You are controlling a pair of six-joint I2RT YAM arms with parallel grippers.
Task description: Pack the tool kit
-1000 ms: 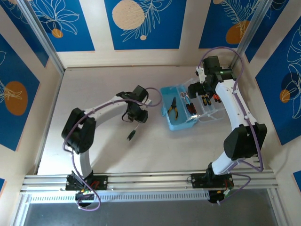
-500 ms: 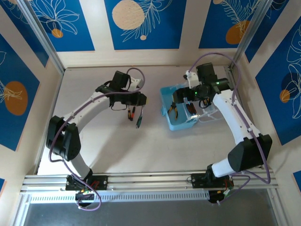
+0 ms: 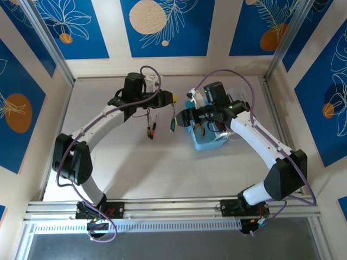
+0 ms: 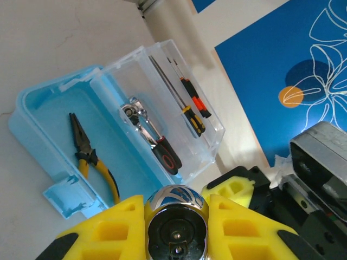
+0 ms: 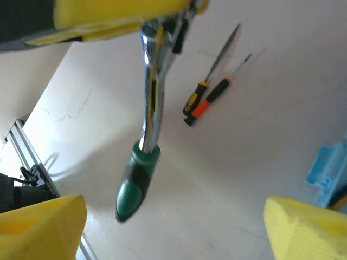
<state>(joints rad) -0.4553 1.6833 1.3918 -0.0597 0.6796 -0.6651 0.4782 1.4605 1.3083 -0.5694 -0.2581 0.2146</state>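
My left gripper is holding the ratchet wrench's head [image 4: 177,210] away from the case's lid. Next, my right gripper takes the wrench's handle [image 5: 135,181] so that my left gripper is free for the loose file and screwdriver.
My left gripper [image 3: 169,99] is shut on the chrome head of a ratchet wrench [image 3: 172,123], whose green handle [image 5: 134,184] hangs down over the table. In the left wrist view the head [image 4: 176,208] sits between the yellow fingers [image 4: 108,233]. My right gripper [image 3: 185,116] stands open just right of the wrench, its fingers [image 5: 40,227] wide apart below the handle, not touching it. The light-blue case [image 3: 207,142] lies open with yellow-handled pliers [image 4: 92,160] in its base. Its clear lid [image 4: 206,146] holds a red-and-black ratchet [image 4: 160,146] and two screwdrivers [image 4: 191,108].
A small file and a screwdriver lie loose on the table left of the hanging wrench, also seen from the right wrist. The case sits close to the right arm, with the back wall and aluminium posts beyond.
My left arm carried the wrench up and right toward the case. My right arm swung left from over the case lid to beside the wrench.
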